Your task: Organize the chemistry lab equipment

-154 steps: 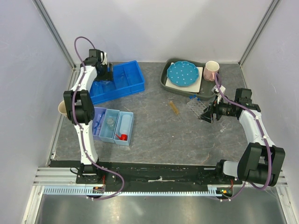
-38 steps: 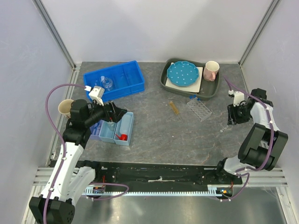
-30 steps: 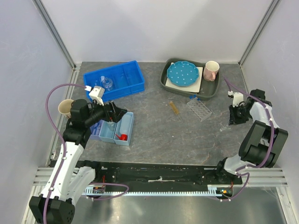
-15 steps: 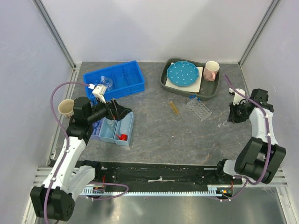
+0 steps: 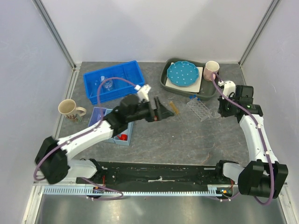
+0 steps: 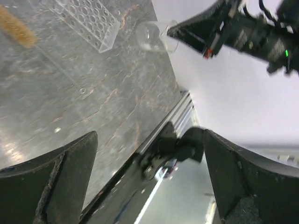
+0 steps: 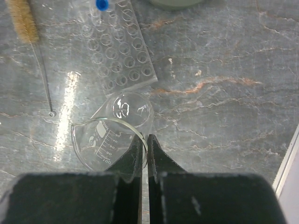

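My right gripper is holding the beaker a long way from the blue bin [image 5: 120, 78], so next my left gripper grabs the beaker by its free rim [image 7: 74, 136] and brings it to the bin.
My right gripper [image 7: 145, 138] is shut on the rim of a small clear glass beaker [image 7: 112, 137], which hangs upright in the air just right of the clear tube rack [image 7: 119, 51]. The left wrist view shows that beaker [image 6: 156, 36] hanging from the right gripper [image 6: 187, 31]. In the top view the right gripper [image 5: 223, 111] is beside the rack [image 5: 199, 109]. A blue-capped tube [image 7: 101, 4] sits at the rack's far end. My left gripper [image 5: 163, 110] is wide open and empty over the table's middle, next to the amber stick [image 5: 174, 108]. Its fingers [image 6: 51, 182] frame bare table.
A blue bin [image 5: 122, 88] with glassware [image 5: 107, 85] stands at the back left. Light-blue trays [image 5: 99, 116] with a red-capped bottle [image 5: 122, 136] lie under the left arm. A beige mug [image 5: 68, 108] is at the left. A grey tray [image 5: 164, 79] holds the dotted plate [image 5: 183, 73]; the pink mug [image 5: 211, 70] is beside it.
The left arm has swung from the light-blue trays out to the table's middle, jaws open. The right gripper has closed on the beaker and carried it back-left toward the rack.
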Action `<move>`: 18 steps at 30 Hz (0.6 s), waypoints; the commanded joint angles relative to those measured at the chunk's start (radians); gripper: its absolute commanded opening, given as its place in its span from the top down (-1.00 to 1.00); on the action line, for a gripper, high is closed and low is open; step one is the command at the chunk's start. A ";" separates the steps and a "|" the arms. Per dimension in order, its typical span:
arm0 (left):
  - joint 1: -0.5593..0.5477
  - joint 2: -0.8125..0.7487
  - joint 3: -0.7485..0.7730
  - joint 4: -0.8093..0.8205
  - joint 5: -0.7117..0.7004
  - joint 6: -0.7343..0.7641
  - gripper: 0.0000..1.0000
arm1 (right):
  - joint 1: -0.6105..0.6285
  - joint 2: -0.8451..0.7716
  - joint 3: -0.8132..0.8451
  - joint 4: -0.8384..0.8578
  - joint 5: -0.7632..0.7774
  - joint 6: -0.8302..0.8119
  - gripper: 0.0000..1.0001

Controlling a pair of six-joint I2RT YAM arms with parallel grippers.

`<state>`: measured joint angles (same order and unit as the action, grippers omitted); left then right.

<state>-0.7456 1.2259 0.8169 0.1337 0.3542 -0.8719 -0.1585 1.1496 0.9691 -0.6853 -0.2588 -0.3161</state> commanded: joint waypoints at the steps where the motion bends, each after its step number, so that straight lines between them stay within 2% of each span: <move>1: -0.161 0.208 0.296 -0.098 -0.334 -0.229 -0.99 | 0.054 -0.037 -0.012 0.064 0.058 0.100 1.00; 2: -0.179 0.248 0.348 -0.187 -0.351 -0.243 -0.99 | 0.065 -0.042 -0.013 0.064 0.034 0.110 1.00; 6: -0.247 0.458 0.546 -0.307 -0.493 -0.254 -0.93 | 0.096 -0.074 -0.038 0.076 -0.003 0.129 1.00; 10: -0.293 0.602 0.759 -0.405 -0.517 -0.248 -0.79 | 0.109 -0.076 -0.030 0.072 -0.010 0.138 1.00; 12: -0.310 0.651 0.823 -0.463 -0.552 -0.239 -0.75 | 0.112 -0.074 -0.029 0.073 -0.022 0.149 1.00; 18: -0.350 0.800 1.004 -0.583 -0.645 -0.227 -0.46 | 0.111 -0.080 -0.032 0.079 -0.053 0.175 0.99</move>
<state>-1.0695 1.9591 1.7073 -0.3252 -0.1535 -1.0775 -0.0494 1.0954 0.9318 -0.6437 -0.2764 -0.1814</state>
